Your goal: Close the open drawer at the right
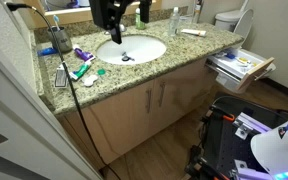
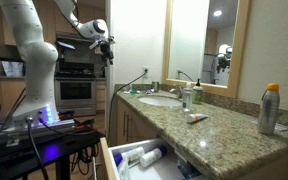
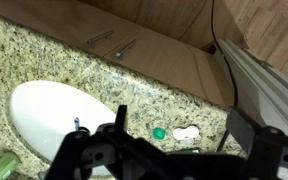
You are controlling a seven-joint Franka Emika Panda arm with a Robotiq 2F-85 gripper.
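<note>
My gripper needs to swing back along the counter and down to the drawer's tan front, since it hangs high up past the white sink, far from the open drawer.
The drawer stands pulled out at the end of the vanity, with a tan wood front, a white inside and mostly white bottles and tubes in it. It also shows at the bottom of an exterior view. It is out of the wrist view. My gripper hangs high above the white sink, far from the drawer. It also shows in an exterior view. In the wrist view my gripper is open and empty, looking down on the granite counter.
Two larger tan cabinet doors with metal handles sit under the sink. Tubes, a green cap and small items lie on the counter. Bottles and a spray can stand by the mirror. A black cart stands before the vanity.
</note>
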